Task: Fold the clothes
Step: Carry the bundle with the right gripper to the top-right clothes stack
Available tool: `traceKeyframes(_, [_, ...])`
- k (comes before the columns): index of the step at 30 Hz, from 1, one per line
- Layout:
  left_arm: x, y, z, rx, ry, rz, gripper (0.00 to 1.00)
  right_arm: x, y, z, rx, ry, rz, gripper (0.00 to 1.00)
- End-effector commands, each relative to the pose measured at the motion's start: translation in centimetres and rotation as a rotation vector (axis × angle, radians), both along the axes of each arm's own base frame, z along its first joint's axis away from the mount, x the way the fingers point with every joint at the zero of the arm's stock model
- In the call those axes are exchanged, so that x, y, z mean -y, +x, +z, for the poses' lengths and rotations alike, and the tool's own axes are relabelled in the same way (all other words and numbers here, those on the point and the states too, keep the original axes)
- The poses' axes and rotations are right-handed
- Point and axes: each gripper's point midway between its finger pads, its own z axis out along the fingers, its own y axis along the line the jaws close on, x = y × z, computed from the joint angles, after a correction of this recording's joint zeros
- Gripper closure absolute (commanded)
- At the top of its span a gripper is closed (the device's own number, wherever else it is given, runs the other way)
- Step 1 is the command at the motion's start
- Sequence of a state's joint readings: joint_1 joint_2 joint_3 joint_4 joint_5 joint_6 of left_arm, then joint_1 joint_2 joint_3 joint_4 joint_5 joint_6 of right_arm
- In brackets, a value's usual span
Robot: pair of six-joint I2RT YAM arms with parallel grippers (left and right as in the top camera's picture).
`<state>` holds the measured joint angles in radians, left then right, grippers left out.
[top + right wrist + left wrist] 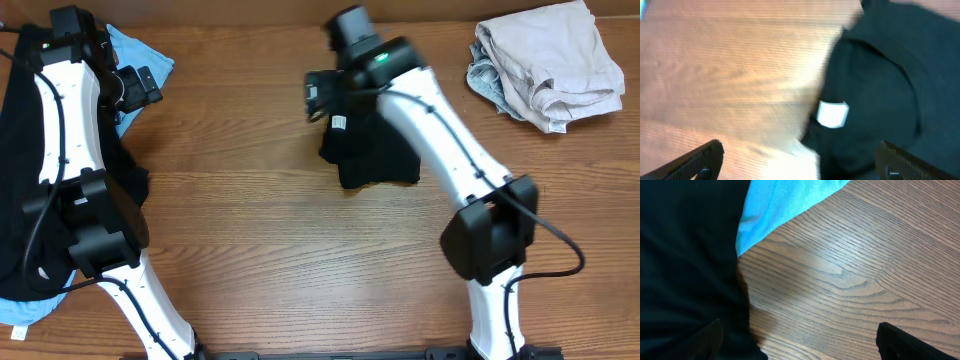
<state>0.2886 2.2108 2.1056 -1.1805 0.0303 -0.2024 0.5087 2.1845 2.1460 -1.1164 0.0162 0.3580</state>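
My right gripper's open fingers have the black T-shirt's edge [328,143] between them, and the wood beside it is clear. I should keep moving down until they close by the white tag [338,122].
A folded black T-shirt [380,155] with a small white tag [338,122] lies at the table's middle back. My right gripper [316,98] is open and empty, just above its left edge. In the right wrist view the shirt [880,85] and tag [832,114] fill the right side, between and beyond the open fingers [802,167]. My left gripper [140,88] is open and empty at the far left, beside a pile of black clothes [20,150] and a light-blue shirt [140,48]. The left wrist view shows black cloth [685,265], light-blue cloth [785,200] and the open fingers [800,350].
A crumpled heap of beige clothes [550,65] sits at the back right corner. A light-blue edge [25,312] pokes out under the black pile at the front left. The wooden table [300,260] stretches between the two arm bases.
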Motion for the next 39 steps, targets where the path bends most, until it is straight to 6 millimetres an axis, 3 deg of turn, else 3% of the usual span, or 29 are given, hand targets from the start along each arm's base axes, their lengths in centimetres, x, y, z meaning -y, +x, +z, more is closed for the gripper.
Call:
traceKeyframes(1, [0.1,0.3,0.6,0.018,0.003,-0.026,0.00,0.5,2.5,-1.1,0.094,-0.074,-0.159,0.00])
traceKeyframes(4, [-0.1,0.1,0.6,0.011,0.014,-0.022,0.00,-0.3,3.4,-2.8,0.102,-0.077,-0.153,0.00])
traceKeyframes(11, [-0.3,0.3,0.7,0.020,0.025,-0.020,0.00,0.9,3.7,-7.8,0.030,-0.152,-0.165,0.00])
traceKeyframes(17, [-0.3,0.6,0.7,0.030,0.028,-0.019,0.00,0.9,3.6,-10.2,-0.003,-0.182,-0.142,0.00])
traceKeyframes(22, [-0.4,0.6,0.7,0.030,0.031,-0.019,0.00,1.1,3.4,-12.5,-0.044,-0.183,-0.191,0.09])
traceKeyframes(26, [-0.4,0.6,0.8,0.031,0.030,-0.019,0.00,1.1,3.3,-12.9,-0.057,-0.173,-0.230,0.16])
traceKeyframes(36, [-0.4,0.6,0.7,0.030,0.031,-0.019,0.00,0.5,2.5,-14.7,-0.122,-0.128,-0.292,0.20])
traceKeyframes(39, [-0.4,0.6,0.7,0.033,0.031,-0.019,0.00,0.2,2.1,-15.6,-0.151,-0.119,-0.282,0.28])
